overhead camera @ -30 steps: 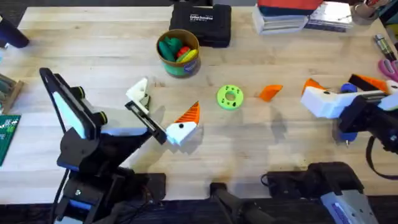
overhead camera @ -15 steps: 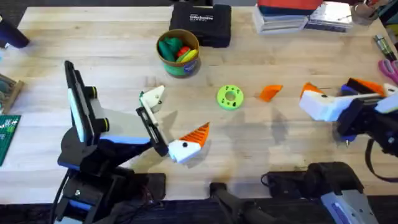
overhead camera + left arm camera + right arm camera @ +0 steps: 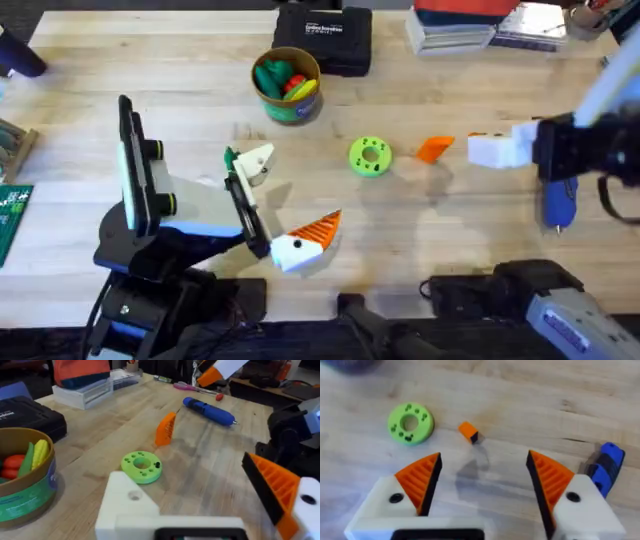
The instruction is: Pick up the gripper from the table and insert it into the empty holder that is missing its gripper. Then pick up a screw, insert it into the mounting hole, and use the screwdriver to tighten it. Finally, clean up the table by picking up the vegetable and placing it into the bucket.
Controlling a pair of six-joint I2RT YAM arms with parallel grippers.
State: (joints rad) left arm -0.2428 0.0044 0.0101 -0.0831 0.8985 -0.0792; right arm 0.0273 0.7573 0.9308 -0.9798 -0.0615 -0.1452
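Observation:
The orange wedge-shaped gripper (image 3: 435, 149) will stay seated, still unscrewed, when the robot pushes it in, because the empty white holder (image 3: 256, 161) matches the orange-tipped finger.
The orange wedge-shaped gripper (image 3: 433, 148) (image 3: 165, 428) (image 3: 468, 431) lies on the table (image 3: 180, 90). My left gripper (image 3: 285, 195) (image 3: 205, 500) is open, nearer the front. One finger is the empty white holder (image 3: 255, 160) (image 3: 132, 505); the other carries an orange tip. A small dark-green bit (image 3: 229, 157) shows beside the holder; I cannot tell if it is the vegetable. My right gripper (image 3: 492, 150) (image 3: 485, 480) hovers open just right of the loose gripper. The blue screwdriver (image 3: 558, 200) (image 3: 209, 410) (image 3: 605, 467) lies under the right arm. The bucket (image 3: 286, 85) (image 3: 25, 495) holds toy food.
A bright green disc with holes (image 3: 369, 157) (image 3: 141, 466) (image 3: 410, 423) lies left of the loose gripper. A black case (image 3: 322, 38) sits behind the bucket. Boxes (image 3: 470, 28) and small tools crowd the far right corner. A circuit board (image 3: 12, 215) lies at the left edge.
My right gripper has moved left toward the loose orange gripper, leaving the screwdriver partly covered on the table. My left gripper has shifted slightly toward the front right.

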